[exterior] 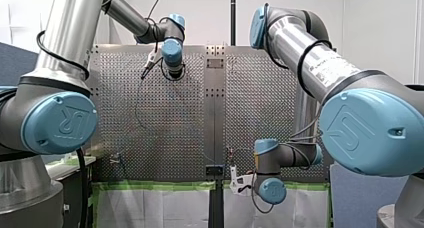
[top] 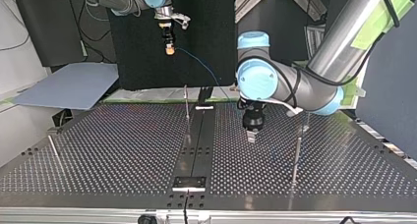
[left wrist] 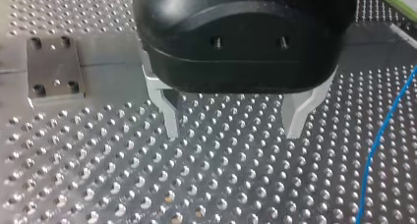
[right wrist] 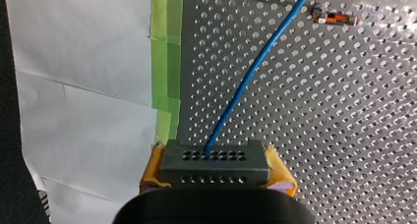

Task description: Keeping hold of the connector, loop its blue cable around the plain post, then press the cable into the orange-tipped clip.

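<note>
The blue cable (right wrist: 254, 70) comes out of the connector's side (right wrist: 207, 153) in one smooth curve, so it will keep a shallow bend and stay seated when I carry it.
In the right wrist view my right gripper (right wrist: 216, 177) is shut, its yellow pads (right wrist: 280, 177) on both sides of a grey connector (right wrist: 214, 157) with rows of small holes. The blue cable (right wrist: 251, 81) leaves the connector's face and runs out over the perforated table. The orange-tipped clip (right wrist: 334, 18) stands beside the cable, far ahead. In the top view this gripper (top: 169, 44) hangs low by the upright board's lower edge, trailing the cable (top: 201, 64). My left gripper (left wrist: 233, 133) hovers low over the table, open, nothing between its metal fingers (left wrist: 169, 118). The cable (left wrist: 381, 135) passes beside it.
Thin metal posts stand on the table in the top view, at mid-back (top: 187, 106), right (top: 297, 155) and left (top: 53, 148). A small bolted plate (left wrist: 53, 67) lies near my left gripper. Green tape (right wrist: 167, 62) and white paper (right wrist: 83, 86) border the table under my right gripper.
</note>
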### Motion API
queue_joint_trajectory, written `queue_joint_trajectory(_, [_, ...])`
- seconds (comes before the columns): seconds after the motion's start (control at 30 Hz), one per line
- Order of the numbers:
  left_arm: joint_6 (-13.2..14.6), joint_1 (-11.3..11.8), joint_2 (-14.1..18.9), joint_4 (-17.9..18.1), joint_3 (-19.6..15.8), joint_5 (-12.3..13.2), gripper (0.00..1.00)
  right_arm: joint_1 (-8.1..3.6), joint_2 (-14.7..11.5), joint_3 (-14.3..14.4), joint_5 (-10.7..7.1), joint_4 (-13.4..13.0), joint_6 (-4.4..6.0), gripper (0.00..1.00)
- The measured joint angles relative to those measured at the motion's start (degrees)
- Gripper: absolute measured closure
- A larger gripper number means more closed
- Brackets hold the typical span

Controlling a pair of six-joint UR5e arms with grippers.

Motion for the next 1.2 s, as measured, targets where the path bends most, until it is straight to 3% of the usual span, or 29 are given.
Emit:
queue_joint_trajectory(0.43, [0.08,0.58,-4.39,0.14,0.68,-0.42,0.0,0.28,-0.01,0.0,0.0,-0.04,0.0,1.0])
queue_joint_trajectory(0.83, [-0.36,0.98,-5.09,1.01,1.56,-2.39,0.0,0.29,0.0,0.0,-0.14,-0.18,0.03,1.0])
queue_joint_trajectory(1.2, [-0.58,0.71,-10.29,1.31,3.7,-4.37,0.0,0.43,-0.01,0.0,-0.35,-0.21,0.02,1.0])
